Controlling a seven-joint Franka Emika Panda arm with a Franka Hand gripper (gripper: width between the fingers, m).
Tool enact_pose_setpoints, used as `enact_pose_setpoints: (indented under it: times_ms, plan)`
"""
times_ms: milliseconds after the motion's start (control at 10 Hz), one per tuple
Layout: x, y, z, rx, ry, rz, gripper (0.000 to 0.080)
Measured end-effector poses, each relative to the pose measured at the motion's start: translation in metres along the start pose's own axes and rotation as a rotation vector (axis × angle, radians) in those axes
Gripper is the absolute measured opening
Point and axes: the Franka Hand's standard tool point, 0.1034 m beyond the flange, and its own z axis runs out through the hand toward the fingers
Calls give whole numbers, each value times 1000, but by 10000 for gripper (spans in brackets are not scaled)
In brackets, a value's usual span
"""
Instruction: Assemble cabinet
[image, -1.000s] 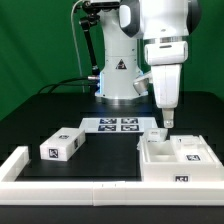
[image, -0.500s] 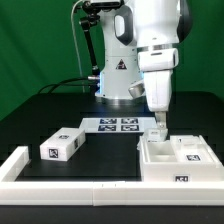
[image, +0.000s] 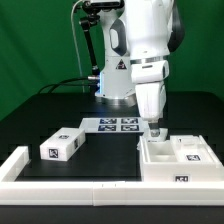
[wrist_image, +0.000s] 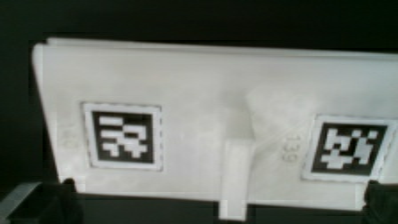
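Note:
My gripper is going to lift the tagged white panel by its raised rib (wrist_image: 237, 178). Dark ground (wrist_image: 214, 22) surrounds the panel, so the panel will come up whole and leave the cabinet body behind.
The cabinet body (image: 178, 163), a white box with tags, lies at the exterior view's right by the front rail. A tagged white piece (image: 192, 148) rests on its top. A smaller white tagged drawer block (image: 62, 143) lies apart at the exterior view's left. My gripper (image: 155, 129) reaches down low beside the body's far left corner, touching nothing. In the wrist view the body (wrist_image: 214, 95) fills the frame with two tags and a raised rib (wrist_image: 240, 165). The gripper (wrist_image: 217, 205) is open and empty, with dark fingertips (wrist_image: 57, 203) at the frame's edges.
The marker board (image: 118, 125) lies flat behind the parts, before the robot base (image: 118, 85). A long white border rail (image: 70, 186) runs along the table's front and turns up the exterior view's left side (image: 12, 165).
The arm has swung toward the exterior view's left and the wrist has turned. The gripper now sits a little lower, over the body's far left corner. The parts have not moved.

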Motion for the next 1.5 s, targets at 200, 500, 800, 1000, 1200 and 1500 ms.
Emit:
enact_pose_setpoints:
  times_ms: [200,500,800,1000,1200,1500]
  plan:
    - [-1,-5,9,22,0,11,797]
    - [-1,-4,11,27,-3,15,698]
    - [-2,-6,12,30,-3,15,377]
    - [-3,-5,13,29,-2,17,243]
    - [-4,-4,12,26,0,13,70]
    - [-4,-3,11,18,4,-1,70]
